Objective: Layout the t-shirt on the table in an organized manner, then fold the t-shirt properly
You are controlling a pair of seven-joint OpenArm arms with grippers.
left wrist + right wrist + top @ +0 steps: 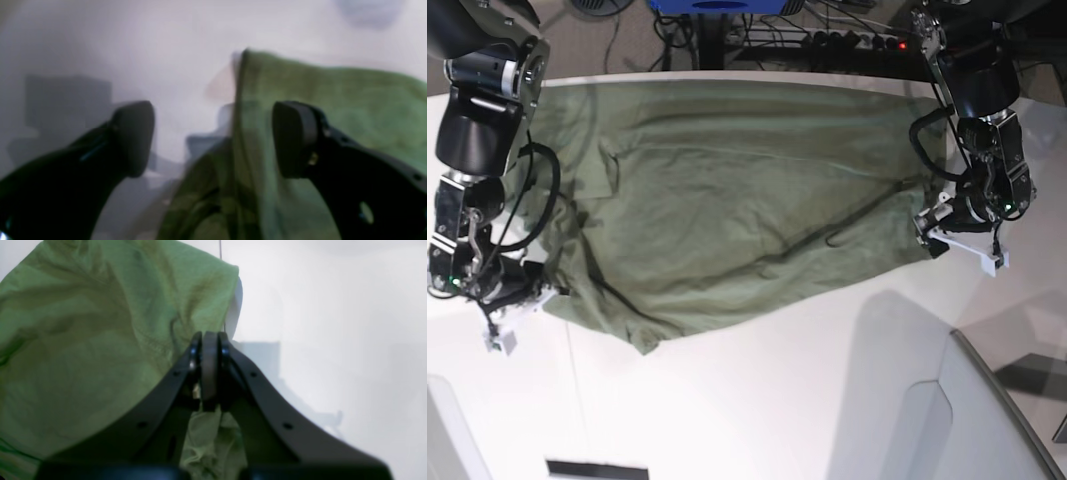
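Note:
I should keep moving my left gripper in by the t-shirt's far corner (248, 55) until it closes, because the t-shirt's side edge (240, 108) is inside the open fingers.
The olive-green t-shirt (727, 200) lies spread wide across the white table (757, 400), wrinkled, with its near edge running slanted. My left gripper (213, 140) is open. A hanging edge of the t-shirt (320, 110) stands in the gap close to the right pad (293, 136), and the view is blurred. In the base view this left gripper (932, 230) sits at the shirt's right end. My right gripper (210, 338) is shut, with a bunch of the t-shirt (83, 340) showing just behind its pads. The base view has the right gripper (535, 295) at the shirt's left near corner.
A grey translucent panel (987, 410) stands at the table's near right. Cables and a power strip (847, 40) lie on the floor behind the far table edge. Bare tabletop stretches in front of the shirt.

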